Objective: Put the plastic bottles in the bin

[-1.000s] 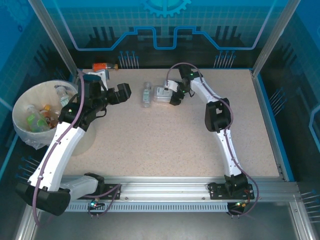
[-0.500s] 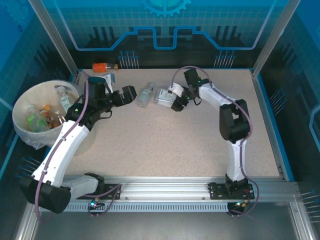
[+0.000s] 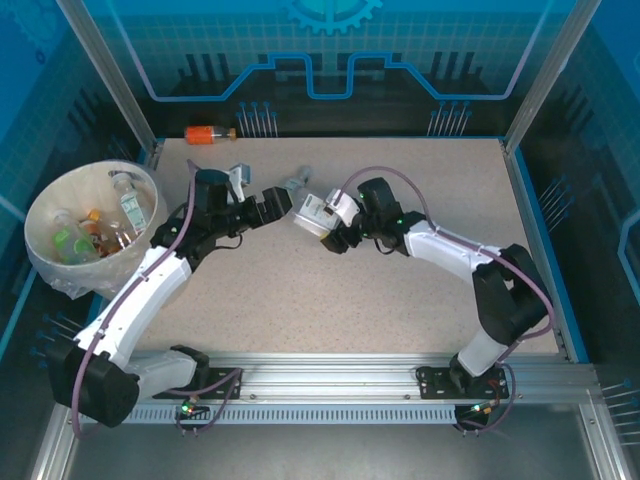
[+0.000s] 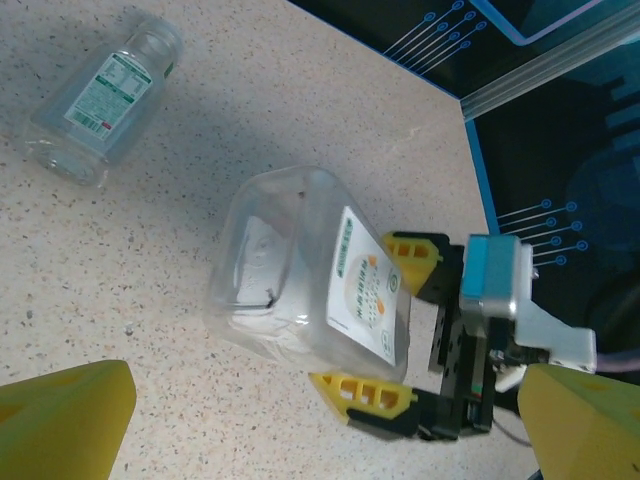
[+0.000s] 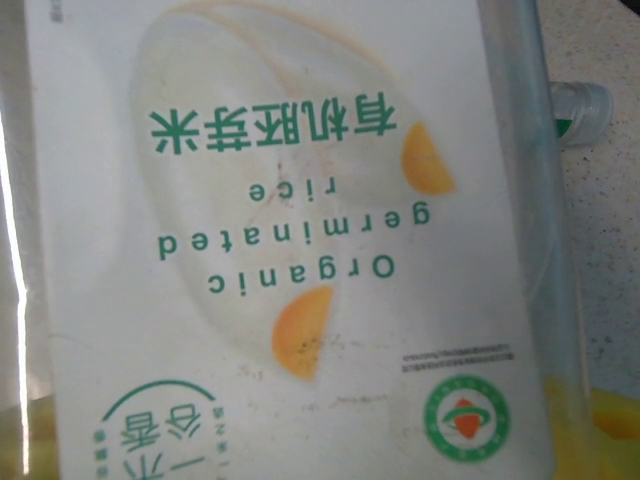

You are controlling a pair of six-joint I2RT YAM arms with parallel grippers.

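Note:
Next, my left gripper takes the square bottle [image 3: 308, 214] by its loose end before my right gripper opens, because the cream bin [image 3: 95, 215] is too far away for my right gripper to reach.
My right gripper [image 3: 327, 222] is shut on a clear square plastic bottle [image 3: 317, 212] with a white label, holding it just above the tabletop mid-table. Its yellow fingers [image 4: 398, 247] clamp that bottle [image 4: 300, 285] from both sides in the left wrist view, and the label [image 5: 290, 230] covers most of the right wrist view. My left gripper [image 3: 270, 206] stands open right beside the bottle's left end, nothing between its fingers [image 4: 62, 420]. A small clear bottle with a green label [image 4: 105, 90] lies just behind. The cream bin [image 3: 88, 165] at the left holds several bottles.
An orange bottle [image 3: 210, 133] lies on the table at its back edge, at the far left. The small bottle's cap [image 5: 580, 105] pokes out past the held bottle. Open tabletop [image 3: 400, 300] spreads to the front and right.
My right arm has lifted the labelled bottle slightly off the table. My left gripper has swung right to meet it.

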